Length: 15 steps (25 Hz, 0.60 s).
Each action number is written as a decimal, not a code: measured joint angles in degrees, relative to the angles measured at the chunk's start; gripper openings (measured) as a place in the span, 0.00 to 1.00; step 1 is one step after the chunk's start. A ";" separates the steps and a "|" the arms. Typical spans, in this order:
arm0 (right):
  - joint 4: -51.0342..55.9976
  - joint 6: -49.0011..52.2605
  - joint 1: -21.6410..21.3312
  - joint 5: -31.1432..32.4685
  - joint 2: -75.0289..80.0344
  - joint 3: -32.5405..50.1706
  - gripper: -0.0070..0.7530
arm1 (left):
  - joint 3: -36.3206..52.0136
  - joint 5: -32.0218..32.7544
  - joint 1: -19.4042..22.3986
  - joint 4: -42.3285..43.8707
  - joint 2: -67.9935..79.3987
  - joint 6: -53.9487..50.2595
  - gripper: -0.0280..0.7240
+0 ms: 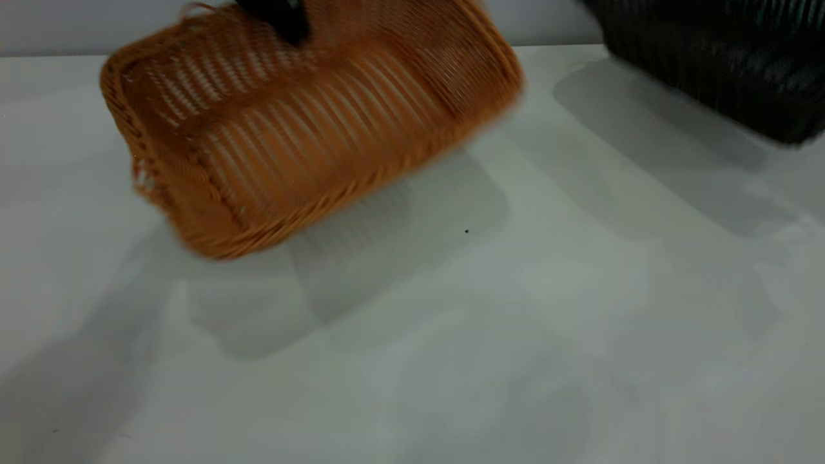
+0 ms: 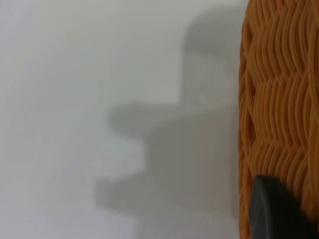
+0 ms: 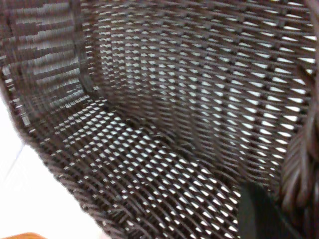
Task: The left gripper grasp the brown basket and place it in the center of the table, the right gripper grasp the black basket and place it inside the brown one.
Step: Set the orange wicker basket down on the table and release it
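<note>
My left gripper should put the brown basket down level at the center (image 1: 394,267) before my right gripper nests the black basket, because the brown basket hangs tilted (image 1: 317,135) above the table.
The brown basket (image 1: 309,129) hangs tilted above the table (image 1: 515,335) at the left back, its open inside facing the exterior camera. My left gripper (image 1: 280,22) grips its far rim from above. In the left wrist view one black finger (image 2: 274,211) lies against the braided rim (image 2: 279,99). The black basket (image 1: 715,64) hangs above the table at the back right, partly cut off by the picture's edge. My right gripper (image 3: 286,211) is shut on its rim (image 3: 301,164), with one finger (image 3: 259,214) inside against the woven wall; the other finger is hidden.
Both baskets cast shadows on the pale tabletop, which is bare in the middle (image 1: 464,232) and at the front. A grey wall (image 1: 51,26) runs behind the table's back edge.
</note>
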 joint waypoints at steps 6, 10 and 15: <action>-6.25 1.15 -0.81 8.10 -2.51 -3.29 0.13 | 0.00 6.14 -5.96 -2.11 3.29 18.67 0.14; -6.91 1.26 -0.93 9.16 -3.40 -3.53 0.13 | 0.00 4.31 -8.40 -2.17 4.86 19.58 0.15; -6.91 1.42 -0.93 12.72 -3.84 -3.59 0.13 | -0.07 3.27 -10.01 -2.36 6.34 19.58 0.26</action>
